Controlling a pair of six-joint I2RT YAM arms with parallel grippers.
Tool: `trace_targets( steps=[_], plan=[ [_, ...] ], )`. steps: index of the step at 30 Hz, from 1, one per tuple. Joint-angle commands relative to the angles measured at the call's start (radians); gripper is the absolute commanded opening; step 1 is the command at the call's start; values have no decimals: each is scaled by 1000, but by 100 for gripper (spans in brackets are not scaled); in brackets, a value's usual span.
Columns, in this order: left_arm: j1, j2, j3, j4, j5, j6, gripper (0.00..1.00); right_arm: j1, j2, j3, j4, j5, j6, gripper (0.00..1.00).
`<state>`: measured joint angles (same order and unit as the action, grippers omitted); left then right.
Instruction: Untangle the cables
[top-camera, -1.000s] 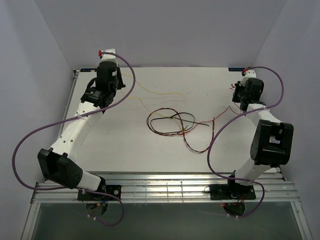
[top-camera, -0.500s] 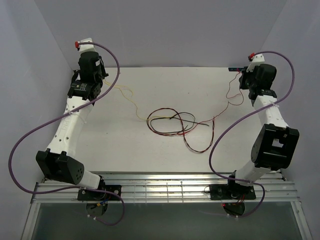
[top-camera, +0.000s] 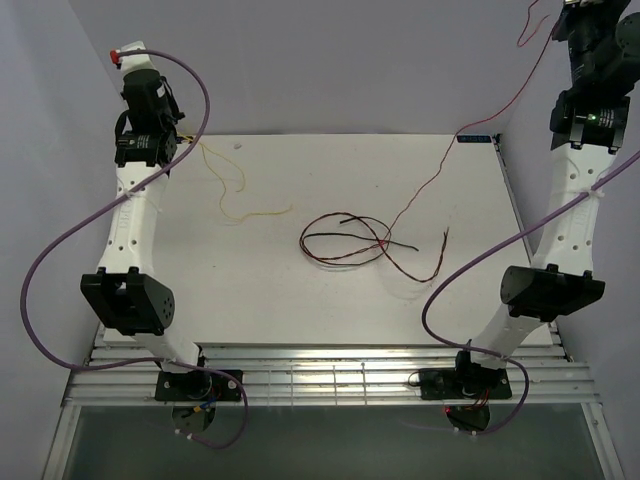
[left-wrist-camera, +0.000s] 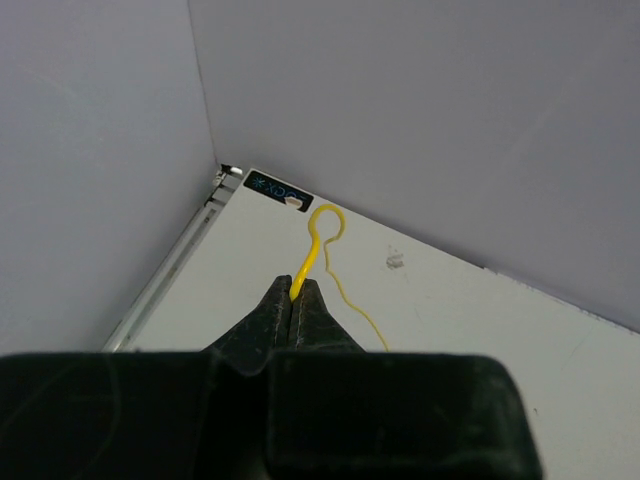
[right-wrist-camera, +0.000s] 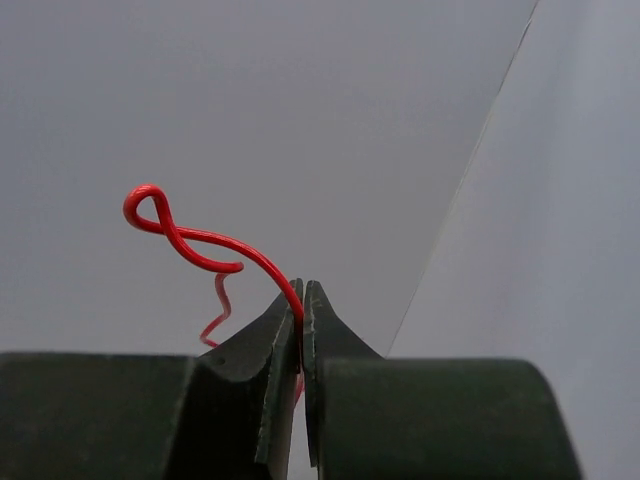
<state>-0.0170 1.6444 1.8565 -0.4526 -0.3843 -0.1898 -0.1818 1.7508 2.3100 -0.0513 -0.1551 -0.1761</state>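
Note:
My left gripper is lowering the yellow cable, which lies clear of the red and black bundle. It should keep going down until the cable rests near the corner label, then let go.
My left gripper is at the back left corner and is shut on the yellow cable partway along, which lies apart from the others. In the left wrist view the gripper pinches the yellow cable just below its looped end. My right gripper is raised high at the back right and is shut on the red cable, which slants down to the red and black bundle at the table's middle. In the right wrist view the gripper clamps the red cable.
Pale walls enclose the white table on the left, back and right. A slatted metal grille runs along the near edge by the arm bases. Thick purple cables loop off both arms. A label marks the back left corner.
My left gripper has pulled back to the left corner and the yellow cable has come free of the bundle. My right gripper has risen high, lifting the red cable taut off the table.

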Motion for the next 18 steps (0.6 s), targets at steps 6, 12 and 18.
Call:
trace_targets(
  steps=[6,12,18],
  plan=[
    [111,41,79,114,62,33,0,-2,102,63,345,59,87,8],
    [112,84,49,152,76,44,0,-2,54,-5,502,20,158,8],
    [112,115,10,198,125,73,0,-2,142,15,456,2,78,8]
  ],
)
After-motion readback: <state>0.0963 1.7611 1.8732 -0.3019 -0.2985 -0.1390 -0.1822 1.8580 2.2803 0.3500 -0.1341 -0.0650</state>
